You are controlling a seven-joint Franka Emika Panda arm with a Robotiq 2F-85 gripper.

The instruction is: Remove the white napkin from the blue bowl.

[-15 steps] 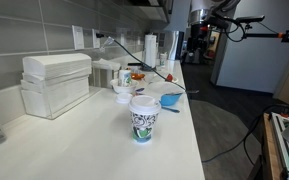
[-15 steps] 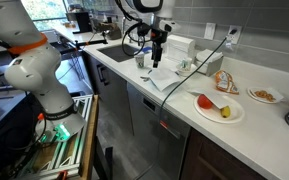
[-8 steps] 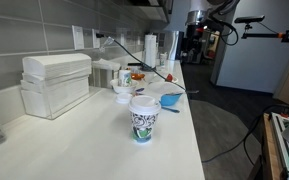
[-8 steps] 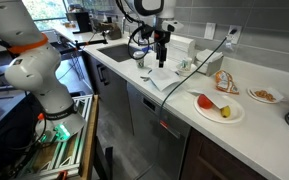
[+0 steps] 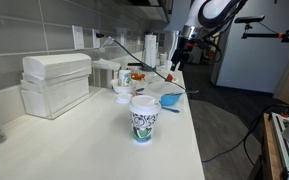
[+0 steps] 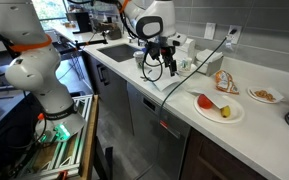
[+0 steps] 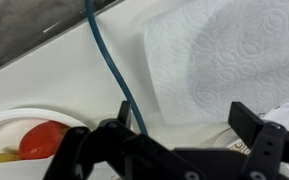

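I see the white napkin's near edge (image 7: 191,118) in the gap between my open fingers, so I should keep moving my gripper down until the fingers can pinch the paper (image 7: 199,92).
A white napkin (image 7: 224,55) lies over a blue bowl on the white counter, also seen in an exterior view (image 6: 164,79). The blue bowl (image 5: 170,100) sits on the counter near its front edge; the napkin covers most of it. My gripper (image 7: 184,135) is open and empty, hovering just above the napkin's near edge. It shows in both exterior views (image 5: 180,55) (image 6: 169,64), tilted over the counter. A blue cable (image 7: 109,60) runs across the counter next to the napkin.
A patterned paper cup (image 5: 144,118) and a napkin dispenser (image 5: 54,82) stand near the camera. A plate with red food (image 6: 216,106), a snack bag (image 6: 224,82) and another plate (image 6: 265,95) lie along the counter. A sink (image 6: 112,52) is behind the arm.
The arm has swung from an upright pose to a tilted one, and the gripper has come down closer to the napkin over the bowl.
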